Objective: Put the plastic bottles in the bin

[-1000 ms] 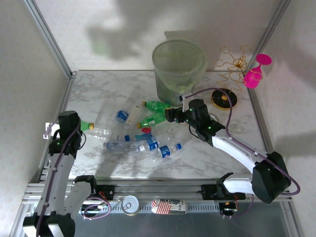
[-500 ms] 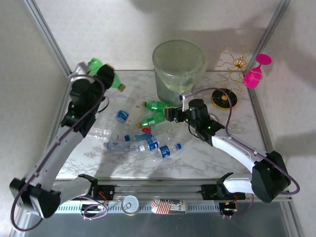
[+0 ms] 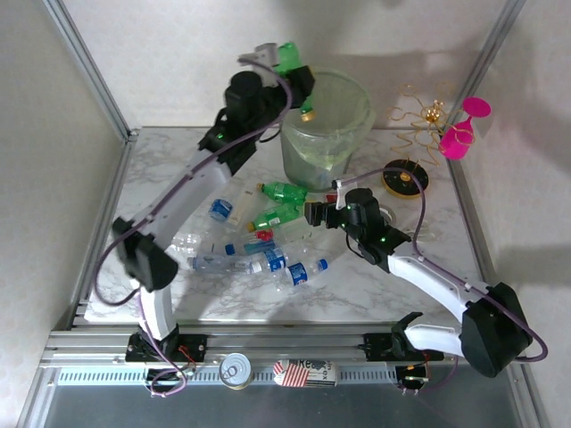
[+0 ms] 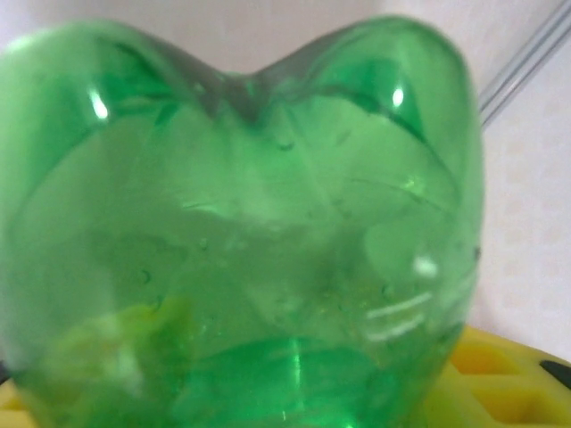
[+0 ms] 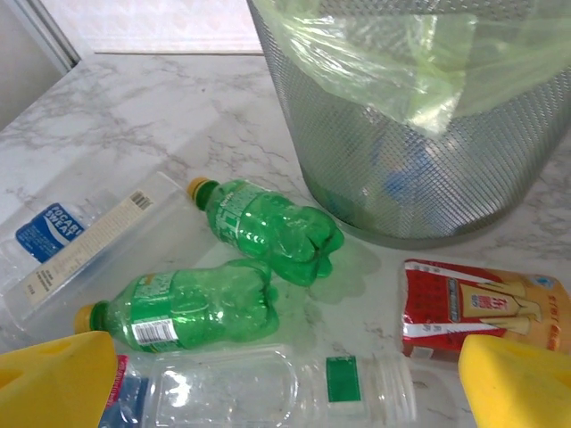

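Note:
I should keep my left gripper moving over the bin's opening (image 3: 337, 107) and let go of the bottle there, as the held green bottle's yellow cap (image 3: 307, 115) points down inside the bin's rim.
My left gripper (image 3: 293, 86) is shut on a green plastic bottle (image 3: 287, 57), held high at the left rim of the bin (image 3: 339, 143), yellow cap (image 3: 307, 114) pointing down toward the opening. The left wrist view looks straight at the bottle's lobed base (image 4: 241, 232), with a yellow finger pad (image 4: 504, 374) beside it. My right gripper (image 3: 312, 214) is open low over the table, its yellow fingertips (image 5: 53, 383) either side of a clear bottle (image 5: 268, 388). Two green bottles (image 5: 268, 227) (image 5: 187, 308) lie just ahead of it, in front of the bin's mesh wall (image 5: 419, 169).
Several clear blue-labelled bottles (image 3: 268, 260) lie scattered mid-table. A red packet (image 5: 482, 308) lies by the bin's foot. A pink goblet (image 3: 464, 134), a gold wire stand (image 3: 424, 116) and a black disc (image 3: 406, 178) sit at the back right. A tin can (image 3: 236, 370) rests on the front rail.
The left arm has swung up from the table's left side to the bin's rim, carrying the green bottle. The right arm has hardly moved.

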Robot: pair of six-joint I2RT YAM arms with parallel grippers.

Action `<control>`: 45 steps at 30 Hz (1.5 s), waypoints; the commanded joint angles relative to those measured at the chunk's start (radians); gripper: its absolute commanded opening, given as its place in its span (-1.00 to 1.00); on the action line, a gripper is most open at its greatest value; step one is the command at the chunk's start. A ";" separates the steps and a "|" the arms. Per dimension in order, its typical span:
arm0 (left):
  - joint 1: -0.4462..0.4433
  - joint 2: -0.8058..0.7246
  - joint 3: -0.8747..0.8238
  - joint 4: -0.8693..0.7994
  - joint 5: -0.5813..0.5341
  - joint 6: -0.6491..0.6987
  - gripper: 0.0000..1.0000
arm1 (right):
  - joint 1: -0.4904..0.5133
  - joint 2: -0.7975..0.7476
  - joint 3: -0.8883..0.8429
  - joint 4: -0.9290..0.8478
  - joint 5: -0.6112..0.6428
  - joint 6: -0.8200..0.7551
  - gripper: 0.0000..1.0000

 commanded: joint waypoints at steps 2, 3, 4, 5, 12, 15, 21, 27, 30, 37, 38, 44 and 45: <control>-0.023 0.202 0.274 -0.193 0.013 0.112 -0.07 | 0.007 -0.045 -0.033 -0.023 0.051 0.042 0.97; -0.023 0.240 0.316 -0.200 0.012 0.118 -0.07 | 0.007 -0.054 -0.043 -0.023 0.052 0.053 0.98; -0.023 0.263 0.335 -0.194 0.004 0.119 -0.07 | 0.006 -0.061 -0.052 -0.021 0.050 0.063 0.98; -0.023 0.283 0.340 -0.178 0.000 0.124 -0.07 | 0.006 -0.070 -0.063 -0.020 0.049 0.073 0.98; -0.025 0.362 0.340 -0.108 -0.063 0.169 -0.05 | 0.006 -0.096 -0.106 -0.044 0.053 0.119 0.97; -0.025 0.382 0.339 -0.102 -0.081 0.184 0.00 | 0.006 -0.106 -0.117 -0.044 0.053 0.126 0.98; -0.025 0.379 0.339 -0.103 -0.100 0.201 0.50 | 0.006 -0.111 -0.108 -0.068 0.083 0.119 0.98; -0.025 0.321 0.337 -0.109 -0.083 0.195 0.99 | 0.005 -0.102 -0.081 -0.107 0.109 0.150 0.97; -0.029 0.265 0.309 -0.109 -0.074 0.191 0.99 | 0.003 -0.086 -0.066 -0.126 0.116 0.188 0.98; -0.040 0.025 -0.014 -0.007 -0.078 0.159 0.99 | -0.011 -0.023 -0.040 -0.149 0.098 0.303 0.98; -0.040 -0.026 -0.094 0.026 -0.083 0.153 0.99 | -0.017 -0.013 -0.038 -0.147 0.089 0.329 0.98; -0.043 -0.339 -0.617 0.265 -0.155 0.120 0.99 | -0.053 0.058 -0.030 -0.096 0.016 0.453 0.98; -0.043 -0.384 -0.692 0.293 -0.173 0.112 0.99 | -0.054 0.071 -0.024 -0.091 0.004 0.458 0.98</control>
